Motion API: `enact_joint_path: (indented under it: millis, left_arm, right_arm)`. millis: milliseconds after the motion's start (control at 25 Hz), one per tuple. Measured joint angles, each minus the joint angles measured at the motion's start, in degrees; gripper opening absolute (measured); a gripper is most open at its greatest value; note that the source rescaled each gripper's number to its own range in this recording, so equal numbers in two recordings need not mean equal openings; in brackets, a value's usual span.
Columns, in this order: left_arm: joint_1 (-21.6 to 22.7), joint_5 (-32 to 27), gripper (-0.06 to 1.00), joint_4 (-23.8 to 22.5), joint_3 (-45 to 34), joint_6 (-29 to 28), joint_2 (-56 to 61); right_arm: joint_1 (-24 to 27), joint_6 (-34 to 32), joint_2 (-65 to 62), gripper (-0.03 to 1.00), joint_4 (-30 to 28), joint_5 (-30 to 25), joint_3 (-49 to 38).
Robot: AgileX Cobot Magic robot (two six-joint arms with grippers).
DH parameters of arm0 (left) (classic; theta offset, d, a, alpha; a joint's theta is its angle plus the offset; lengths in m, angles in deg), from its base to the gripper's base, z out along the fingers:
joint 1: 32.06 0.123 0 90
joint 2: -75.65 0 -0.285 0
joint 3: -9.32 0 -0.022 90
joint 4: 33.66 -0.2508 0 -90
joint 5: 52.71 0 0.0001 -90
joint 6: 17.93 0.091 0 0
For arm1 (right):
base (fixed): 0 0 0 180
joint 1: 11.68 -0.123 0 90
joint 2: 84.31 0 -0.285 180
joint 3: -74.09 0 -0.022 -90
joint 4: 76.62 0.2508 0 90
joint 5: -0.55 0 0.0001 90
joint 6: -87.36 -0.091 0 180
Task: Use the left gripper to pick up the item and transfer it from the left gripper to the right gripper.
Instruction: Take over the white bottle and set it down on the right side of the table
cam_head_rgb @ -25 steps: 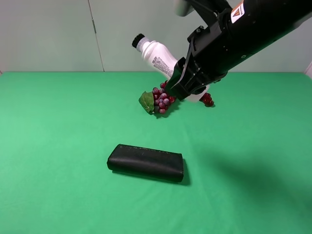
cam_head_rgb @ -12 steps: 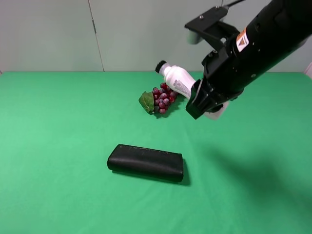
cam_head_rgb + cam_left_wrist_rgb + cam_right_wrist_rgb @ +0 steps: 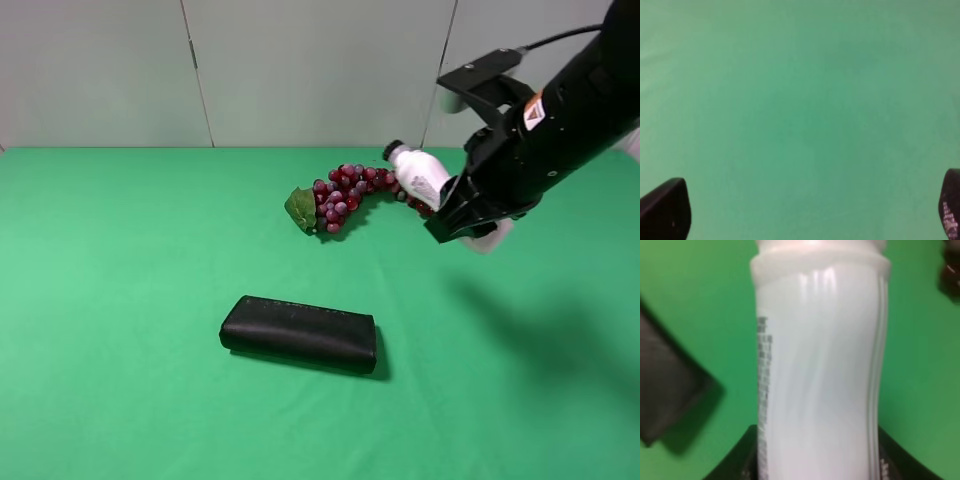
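Note:
My right gripper should keep lowering the white bottle (image 3: 419, 176), which it alone holds, until the bottle rests on open green cloth (image 3: 505, 292) that is clear of the grapes.
The item, a white bottle (image 3: 418, 176) with a black cap, is held tilted in the air, cap pointing up and left, just right of the grapes. My right gripper (image 3: 462, 218), on the arm with the orange sticker, is shut on the bottle's lower body. The bottle fills the right wrist view (image 3: 820, 365), with its printed label along one side. My left gripper (image 3: 807, 207) is out of the exterior view. In the left wrist view its two fingertips (image 3: 665, 210) stand wide apart over bare green cloth, holding nothing.
A red grape bunch (image 3: 345, 192) with a green leaf lies at the back middle of the green table (image 3: 120, 300). A black oblong case (image 3: 298, 333) lies in front of it and also shows in the right wrist view (image 3: 665, 390).
My right arm has carried the bottle to the right and downward, from above the grapes to their right side. The grapes and the case have not moved.

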Motion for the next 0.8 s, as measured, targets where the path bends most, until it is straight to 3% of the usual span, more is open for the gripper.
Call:
enact_joint_path:
  millis: [520, 800]
  left_arm:
    - [0.0, 0.0, 0.99, 0.0, 0.0, 0.0, 0.0]
    - [0.0, 0.0, 0.99, 0.0, 0.0, 0.0, 0.0]
  right_arm:
    - [15.1, -0.2, 1.2, 0.0, 1.9, 7.6, -9.5]
    - [17.8, -0.2, 7.1, 0.0, 3.2, 9.0, -10.3]
